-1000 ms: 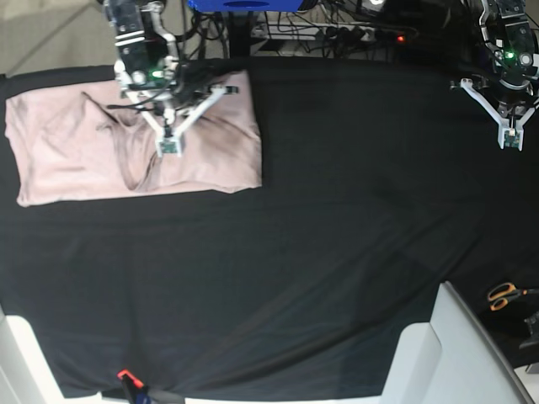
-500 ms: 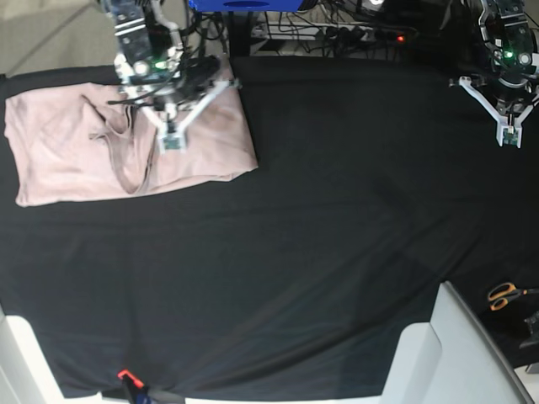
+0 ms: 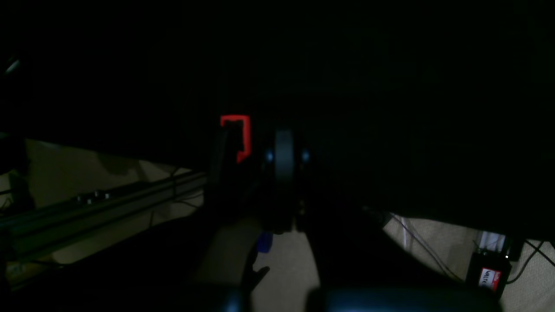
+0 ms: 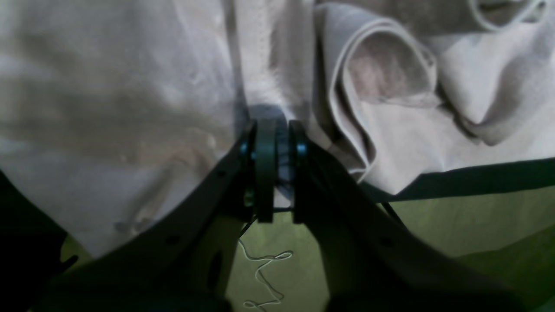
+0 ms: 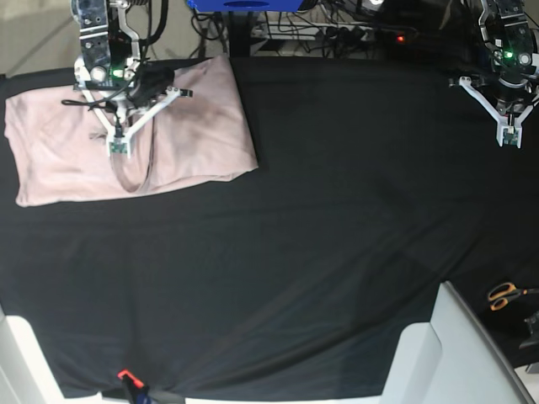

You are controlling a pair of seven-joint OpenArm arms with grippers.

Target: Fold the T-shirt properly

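The T-shirt gathers into a raised fold point(image 5: 135, 178) under my right gripper, so next I move away from that fold and bring my left gripper over to the T-shirt's opposite end point(image 5: 242, 156).
The pale pink T-shirt point(image 5: 198, 126) lies folded into a rough rectangle at the far left of the black table cloth point(image 5: 303, 252). My right gripper point(image 5: 117, 145) is over its middle-left part, its jaws closed and empty just above the fabric. In the right wrist view the gripper point(image 4: 281, 147) is closed against the pink cloth point(image 4: 130, 86), with a loose folded flap to its right. My left gripper point(image 5: 509, 139) hangs closed and empty over the bare cloth at the far right. The left wrist view is very dark; that gripper point(image 3: 286, 156) looks closed there.
Orange-handled scissors point(image 5: 504, 295) lie off the cloth at the right edge. A white box-like object point(image 5: 459, 353) stands at the front right corner. A blue stand point(image 5: 244, 4) and cables run along the back edge.
My right gripper has moved left across the T-shirt. The shirt's right part has shifted and flattened. The left arm has not moved.
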